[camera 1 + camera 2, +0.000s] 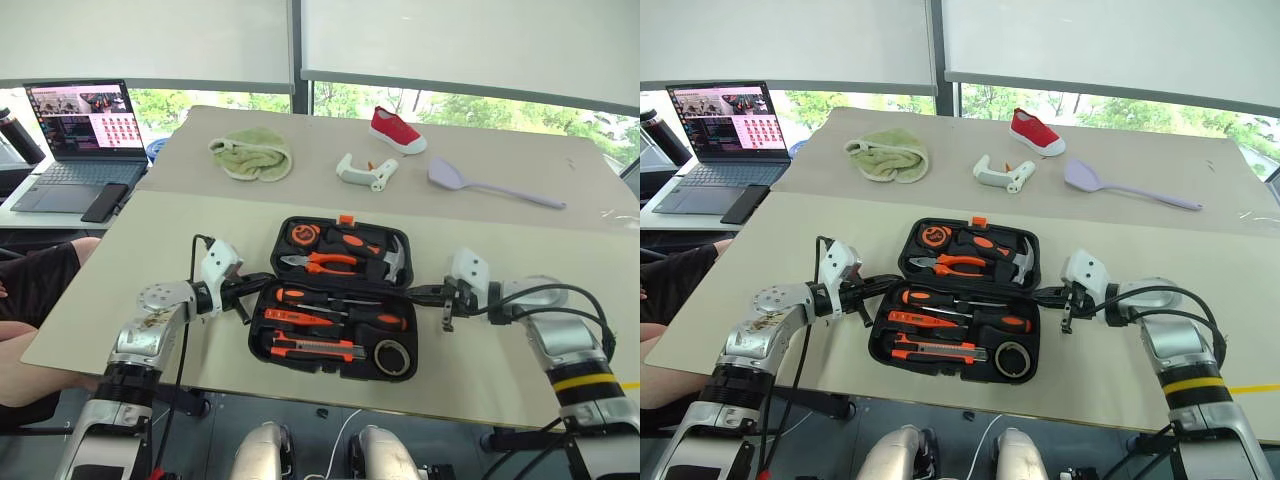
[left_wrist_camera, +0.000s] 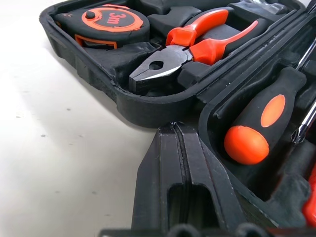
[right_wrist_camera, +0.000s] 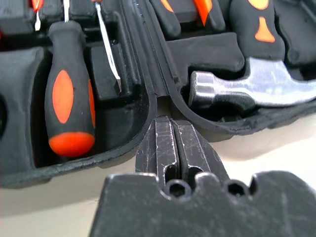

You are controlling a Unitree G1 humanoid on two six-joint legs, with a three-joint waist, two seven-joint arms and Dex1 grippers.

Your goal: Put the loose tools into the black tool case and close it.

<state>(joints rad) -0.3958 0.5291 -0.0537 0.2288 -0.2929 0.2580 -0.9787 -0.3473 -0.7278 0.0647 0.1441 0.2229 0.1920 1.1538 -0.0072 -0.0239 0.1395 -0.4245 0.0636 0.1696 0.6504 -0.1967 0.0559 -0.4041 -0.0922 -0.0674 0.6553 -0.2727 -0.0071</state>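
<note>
My shut grippers are at the case's hinge (image 3: 160,98) with little leverage, so next I open my left gripper over the far half's side rim (image 1: 279,248) and fold it closed.
The black tool case (image 1: 262,345) lies open flat on the tan table, its orange latch (image 1: 346,219) on the far edge. In the near half lie two orange-black screwdrivers (image 1: 335,299) (image 1: 345,319), the utility knife (image 1: 315,348) and the dark tape roll (image 1: 392,357). My left gripper (image 1: 262,283) is shut, its tips (image 2: 176,132) at the case's left side by the hinge. At the right side by the hinge my right gripper (image 1: 418,292) is also shut, tips (image 3: 173,123) against the rim. Neither holds anything.
The far half holds pliers (image 1: 325,262), a hammer (image 1: 393,260) and a tape measure (image 1: 303,234). Further back lie a green cloth (image 1: 252,155), a white part (image 1: 365,172), a red shoe (image 1: 397,130) and a lilac spatula (image 1: 490,183). A laptop (image 1: 80,130) and a person's leg (image 1: 30,290) are at left.
</note>
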